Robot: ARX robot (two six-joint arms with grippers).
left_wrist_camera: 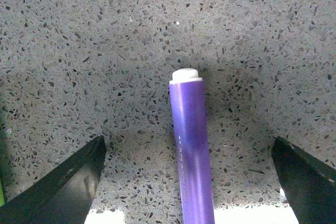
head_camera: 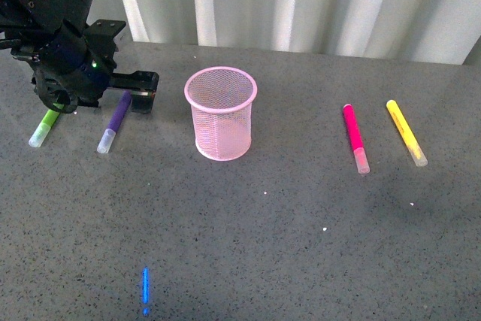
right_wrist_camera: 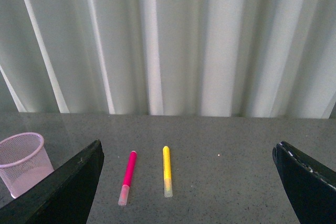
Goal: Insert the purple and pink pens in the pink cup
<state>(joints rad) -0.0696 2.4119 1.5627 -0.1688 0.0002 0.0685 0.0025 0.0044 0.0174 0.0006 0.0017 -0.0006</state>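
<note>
The pink cup's opening (head_camera: 220,89) is much wider than the purple pen (head_camera: 114,122). The pen should lean with its white end above the cup's rim when I lower it in.
The purple pen (head_camera: 115,121) lies flat on the grey speckled table, left of the pink cup (head_camera: 221,113). My left gripper (head_camera: 129,92) hovers open over the pen's far end. In the left wrist view the purple pen (left_wrist_camera: 190,150) runs between the two spread fingers (left_wrist_camera: 68,187), touching neither. The pink pen (head_camera: 355,137) lies flat to the right of the cup. The right wrist view shows the pink pen (right_wrist_camera: 127,177) and the pink cup (right_wrist_camera: 21,163) well ahead of my open right gripper (right_wrist_camera: 186,182). The cup stands upright and empty. My right arm is outside the front view.
A lime green marker (head_camera: 45,127) lies just left of the purple pen, under my left arm. A yellow marker (head_camera: 406,132) lies right of the pink pen. A pleated white curtain (head_camera: 301,1) closes off the table's far edge.
</note>
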